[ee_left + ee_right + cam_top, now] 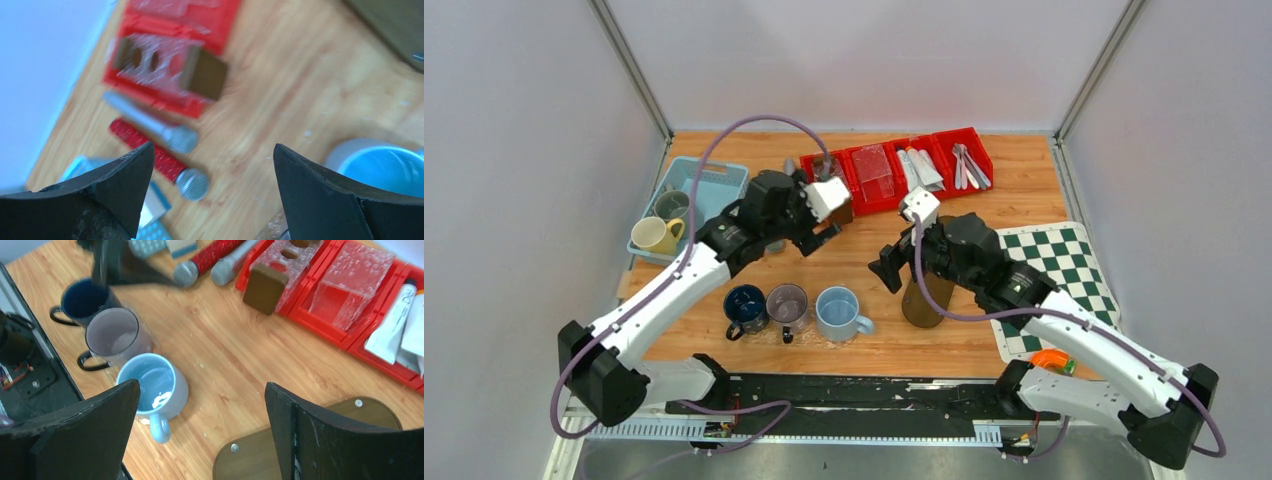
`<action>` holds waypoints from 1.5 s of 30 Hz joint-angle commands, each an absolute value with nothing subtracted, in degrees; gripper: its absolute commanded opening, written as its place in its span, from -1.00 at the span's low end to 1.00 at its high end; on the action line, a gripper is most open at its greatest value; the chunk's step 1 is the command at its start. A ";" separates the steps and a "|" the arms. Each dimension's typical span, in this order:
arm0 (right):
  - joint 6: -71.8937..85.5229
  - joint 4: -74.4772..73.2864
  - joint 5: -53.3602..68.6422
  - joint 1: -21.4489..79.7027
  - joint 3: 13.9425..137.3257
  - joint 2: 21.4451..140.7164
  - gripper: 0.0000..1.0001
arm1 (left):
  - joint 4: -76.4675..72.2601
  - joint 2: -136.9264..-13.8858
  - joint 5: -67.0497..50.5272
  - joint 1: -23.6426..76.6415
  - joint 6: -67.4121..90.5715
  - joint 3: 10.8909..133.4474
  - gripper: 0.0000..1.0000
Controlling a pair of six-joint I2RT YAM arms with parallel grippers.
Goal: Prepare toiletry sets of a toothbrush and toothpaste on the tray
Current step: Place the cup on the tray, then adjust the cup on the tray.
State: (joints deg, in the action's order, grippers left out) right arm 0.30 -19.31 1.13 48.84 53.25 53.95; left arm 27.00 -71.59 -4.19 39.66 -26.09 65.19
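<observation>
The light blue mug's handle [865, 325] points toward the tray, unlike the handles of the other mugs. Next, my right gripper grabs the mug's rim [856, 300] and turns the mug to match them.
Several toothpaste tubes [922, 170] lie in a red bin at the back, and they also show at the right edge of the right wrist view as white toothpaste tubes [395, 325]. Thin grey toothbrushes [969, 167] lie in the bin beside it. The brown tray [921, 300] sits mid-table, partly under my right arm; its rounded corner [320, 440] shows bare. My left gripper [822, 236] [212, 150] hangs open over bare wood with nothing between its fingers. My right gripper [886, 270] [202, 385] is open and empty above the tray's edge.
Three mugs stand near the front: dark blue [745, 305], grey [787, 303] and light blue [837, 312]. A red microphone [150, 150] and a grey one [150, 122] lie beside a blue basket [694, 195] holding mugs. A checkered mat [1054, 285] lies at the right.
</observation>
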 commanded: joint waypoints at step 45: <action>-16.42 -39.11 4.35 56.84 81.21 104.68 0.09 | 7.05 -33.77 29.35 25.93 -7.55 42.29 1.00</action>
State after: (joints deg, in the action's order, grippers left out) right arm -15.57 -39.64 4.97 56.21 78.89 104.09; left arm 10.50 -34.79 27.62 26.11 -9.06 42.37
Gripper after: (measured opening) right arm 0.587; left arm 0.998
